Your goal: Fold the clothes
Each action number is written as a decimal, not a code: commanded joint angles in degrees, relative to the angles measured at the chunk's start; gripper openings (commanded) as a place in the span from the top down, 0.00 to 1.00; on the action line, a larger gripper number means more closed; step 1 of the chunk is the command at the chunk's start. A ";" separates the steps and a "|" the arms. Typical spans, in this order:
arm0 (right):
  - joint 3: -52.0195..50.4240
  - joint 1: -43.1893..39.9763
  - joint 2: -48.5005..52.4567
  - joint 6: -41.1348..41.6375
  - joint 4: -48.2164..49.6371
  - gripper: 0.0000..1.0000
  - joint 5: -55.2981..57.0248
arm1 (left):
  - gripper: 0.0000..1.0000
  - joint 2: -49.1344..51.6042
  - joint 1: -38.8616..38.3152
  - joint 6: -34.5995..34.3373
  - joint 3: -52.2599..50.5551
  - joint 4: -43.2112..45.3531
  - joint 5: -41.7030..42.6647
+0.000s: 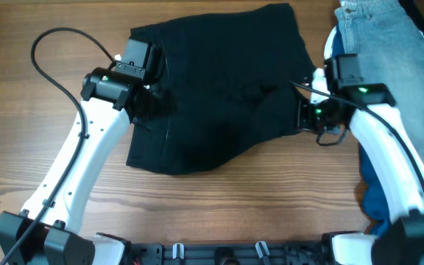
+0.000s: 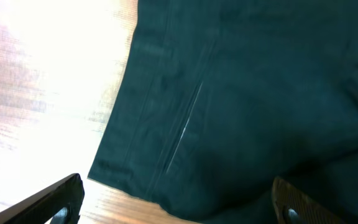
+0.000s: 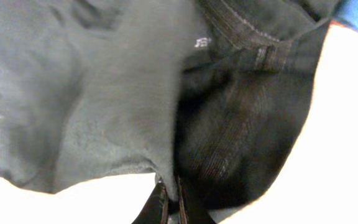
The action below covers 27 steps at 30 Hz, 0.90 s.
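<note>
Next, my left gripper goes to the loose other corner of the black shorts' near edge [image 1: 230, 161] and pinches that corner [image 1: 132, 161] before folding, because only my right gripper holds the edge.
The black shorts [image 1: 219, 88] lie spread on the wooden table. My left gripper [image 1: 153, 103] hovers over their left edge with its fingers wide apart and nothing between them; the left wrist view shows a hemmed edge of the shorts [image 2: 241, 99] with bare wood beside it. My right gripper [image 1: 305, 114] is at the shorts' right edge. In the right wrist view its fingers [image 3: 171, 199] are pinched together on the fabric edge of the shorts [image 3: 241, 124], with bright bare table [image 3: 104, 112] beside them.
Light-blue denim shorts [image 1: 392, 59] lie at the far right. A royal-blue garment [image 1: 377, 199] lies under the right arm. A black cable [image 1: 50, 51] loops over the table at the left. Bare wood [image 1: 219, 206] runs along the front.
</note>
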 commanded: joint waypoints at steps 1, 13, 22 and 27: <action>0.81 -0.07 -2.73 4.63 -4.09 0.96 3.08 | 0.05 0.44 0.33 -5.44 0.22 -5.14 1.14; 0.76 -0.09 -2.67 5.11 -0.28 0.96 3.04 | 0.11 0.44 2.93 -32.63 -20.98 2.36 5.84; 0.66 -0.09 -2.67 6.05 -0.17 0.96 3.04 | 0.26 0.44 6.01 -48.22 -33.92 13.00 2.62; 0.66 -0.09 -2.67 7.56 0.98 0.96 3.06 | 0.39 0.46 6.01 -49.00 -38.18 19.12 -0.37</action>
